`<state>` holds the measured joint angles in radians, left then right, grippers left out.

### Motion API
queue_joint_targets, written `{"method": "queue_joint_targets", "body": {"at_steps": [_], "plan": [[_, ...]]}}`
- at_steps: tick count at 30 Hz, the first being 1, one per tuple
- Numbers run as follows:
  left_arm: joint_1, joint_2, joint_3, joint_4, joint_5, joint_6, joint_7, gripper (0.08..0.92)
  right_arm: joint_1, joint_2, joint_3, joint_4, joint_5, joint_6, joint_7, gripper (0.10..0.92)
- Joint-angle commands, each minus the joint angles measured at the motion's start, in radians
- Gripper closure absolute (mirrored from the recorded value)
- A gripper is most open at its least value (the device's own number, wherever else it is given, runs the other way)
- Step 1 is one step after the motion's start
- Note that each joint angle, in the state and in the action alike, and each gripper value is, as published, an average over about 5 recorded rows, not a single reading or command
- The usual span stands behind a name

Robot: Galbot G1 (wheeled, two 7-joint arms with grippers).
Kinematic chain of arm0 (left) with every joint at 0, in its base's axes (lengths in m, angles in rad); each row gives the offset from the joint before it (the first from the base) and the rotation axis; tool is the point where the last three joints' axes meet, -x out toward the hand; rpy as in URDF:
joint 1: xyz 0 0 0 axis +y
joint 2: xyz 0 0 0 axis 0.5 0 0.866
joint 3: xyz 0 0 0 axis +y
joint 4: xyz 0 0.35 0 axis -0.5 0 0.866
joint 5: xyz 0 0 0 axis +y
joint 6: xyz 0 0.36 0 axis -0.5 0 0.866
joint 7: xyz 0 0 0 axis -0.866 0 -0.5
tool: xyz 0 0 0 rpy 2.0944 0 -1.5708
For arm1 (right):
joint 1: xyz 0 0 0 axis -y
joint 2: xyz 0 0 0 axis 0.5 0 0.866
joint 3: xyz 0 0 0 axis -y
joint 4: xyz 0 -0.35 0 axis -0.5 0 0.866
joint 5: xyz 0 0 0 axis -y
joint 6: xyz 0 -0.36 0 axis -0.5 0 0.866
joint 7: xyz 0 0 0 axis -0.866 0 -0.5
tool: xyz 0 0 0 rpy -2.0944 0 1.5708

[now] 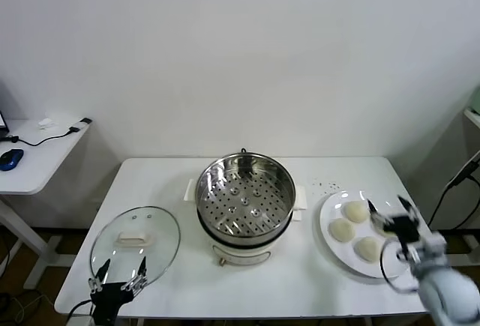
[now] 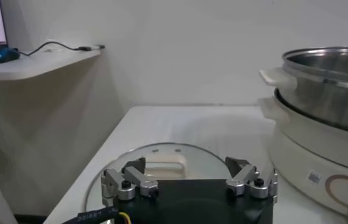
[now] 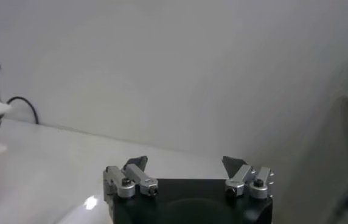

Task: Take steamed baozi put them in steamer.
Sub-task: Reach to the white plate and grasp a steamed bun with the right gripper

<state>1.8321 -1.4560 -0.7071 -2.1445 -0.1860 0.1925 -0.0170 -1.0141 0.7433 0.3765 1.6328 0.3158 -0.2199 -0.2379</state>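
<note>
Next, my right gripper swings behind the plate and tilts down over the farthest baozi (image 1: 355, 211), because it is pointing level at the wall (image 3: 183, 103) above the baozi.
The steamer (image 1: 244, 198), a shiny steel pot with a perforated tray on a white base, stands empty at the table's middle; its side also shows in the left wrist view (image 2: 320, 91). Three cream-white baozi (image 1: 355, 211) (image 1: 342, 230) (image 1: 368, 248) lie on a white plate (image 1: 327, 221) to its right. A fourth baozi (image 1: 384, 227) is mostly hidden behind my right gripper. My right gripper (image 1: 388, 207) hovers open and empty over the plate's right side; in its own wrist view (image 3: 185, 163) no baozi shows. My left gripper (image 1: 118, 270) (image 2: 186, 167) is open and empty at the lid's near edge.
A round glass lid (image 1: 135, 240) with a white knob lies flat at the table's front left and shows in the left wrist view (image 2: 162, 159). A side desk (image 1: 34, 154) with a blue mouse stands at far left. The table's front edge is close under my left gripper.
</note>
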Motion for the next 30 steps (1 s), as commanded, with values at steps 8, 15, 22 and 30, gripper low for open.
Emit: {"method": "queue_joint_targets", "body": {"at_steps": [8, 15, 22, 30], "plan": [[-0.002, -0.008, -0.002, 0.011, 0.000, -0.007, -0.003, 0.177, 1.283, -0.387, -1.249, -0.531, -0.162, 0.374, -0.971, 0.203], [-0.005, -0.014, 0.004, 0.018, 0.003, -0.004, -0.002, 0.177, 1.433, -0.263, -1.586, -0.592, -0.172, 0.308, -0.959, 0.203], [0.000, -0.027, 0.008, 0.024, 0.011, -0.005, -0.004, 0.177, 1.390, -0.148, -1.640, -0.678, -0.127, 0.204, -0.871, 0.203], [0.004, -0.044, 0.018, 0.018, 0.019, -0.005, -0.006, 0.177, 1.289, -0.066, -1.597, -0.688, 0.004, 0.096, -0.785, 0.203]]}}
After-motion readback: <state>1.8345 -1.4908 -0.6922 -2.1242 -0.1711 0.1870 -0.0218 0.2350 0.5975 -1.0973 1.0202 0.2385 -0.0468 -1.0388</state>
